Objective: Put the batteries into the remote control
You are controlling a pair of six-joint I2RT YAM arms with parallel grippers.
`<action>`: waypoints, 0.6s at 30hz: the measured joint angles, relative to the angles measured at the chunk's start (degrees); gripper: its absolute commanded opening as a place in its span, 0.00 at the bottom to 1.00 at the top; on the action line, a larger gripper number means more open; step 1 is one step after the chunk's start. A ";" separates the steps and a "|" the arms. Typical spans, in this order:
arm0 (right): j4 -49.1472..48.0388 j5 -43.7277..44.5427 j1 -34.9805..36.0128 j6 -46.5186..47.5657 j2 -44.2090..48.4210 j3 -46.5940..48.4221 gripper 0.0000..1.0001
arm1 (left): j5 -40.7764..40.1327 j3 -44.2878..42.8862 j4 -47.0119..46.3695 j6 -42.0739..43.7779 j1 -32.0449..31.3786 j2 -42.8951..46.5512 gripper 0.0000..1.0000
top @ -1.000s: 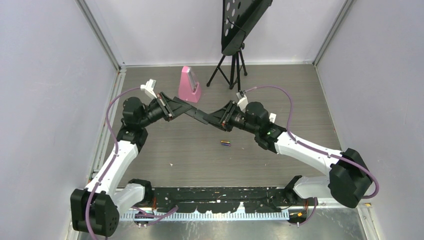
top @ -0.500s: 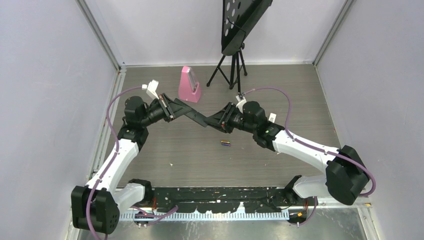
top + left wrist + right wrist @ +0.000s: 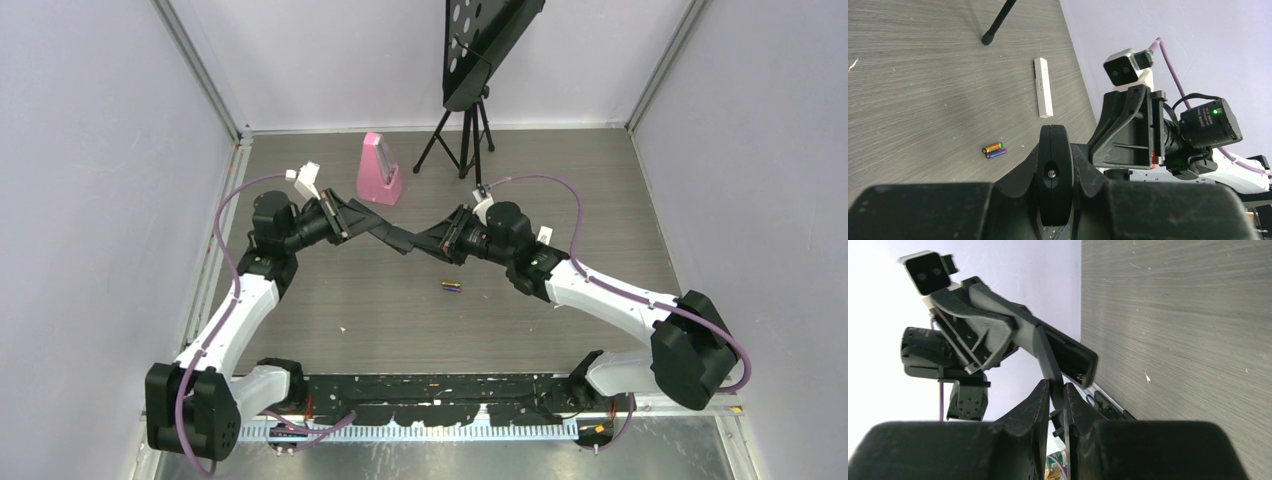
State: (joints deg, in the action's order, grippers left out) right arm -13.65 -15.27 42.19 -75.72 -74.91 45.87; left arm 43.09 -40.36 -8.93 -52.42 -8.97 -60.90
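Observation:
The robot's right gripper should go on pulling until the back cover (image 3: 1048, 356) comes free, as the cover angles away from the black remote control (image 3: 1075, 361) in the left gripper.
The black remote control (image 3: 398, 238) is held in the air between both arms. My left gripper (image 3: 368, 222) is shut on the remote, which shows end-on between its fingers in the left wrist view (image 3: 1053, 175). My right gripper (image 3: 428, 240) is shut on a thin black strip, apparently the remote's back cover (image 3: 1050, 367). The strip angles away from the remote body (image 3: 1070, 357), whose open compartment faces the right wrist camera. Two batteries (image 3: 452, 286), one gold and one purple, lie side by side on the table below, and they also show in the left wrist view (image 3: 994, 150).
A white bar-shaped remote (image 3: 1043, 94) lies on the table beyond the batteries, close to my right arm (image 3: 545, 235). A pink metronome (image 3: 378, 170) and a black music stand (image 3: 468, 110) stand at the back. Walls enclose the wood-grain table (image 3: 380, 320).
Both grippers have shifted slightly, the left one a little up and right, the right one a little left. Both have kept their hold. The batteries have not moved.

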 measured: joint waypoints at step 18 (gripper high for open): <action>-1.27 16.04 -0.33 9.42 12.55 -6.64 0.00 | -2.82 5.09 3.69 6.12 -0.02 -1.07 0.00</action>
State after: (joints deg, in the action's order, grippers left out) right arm -14.92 0.78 41.87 -66.30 -62.37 39.22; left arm 40.27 -35.27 -5.23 -46.30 -8.99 -61.98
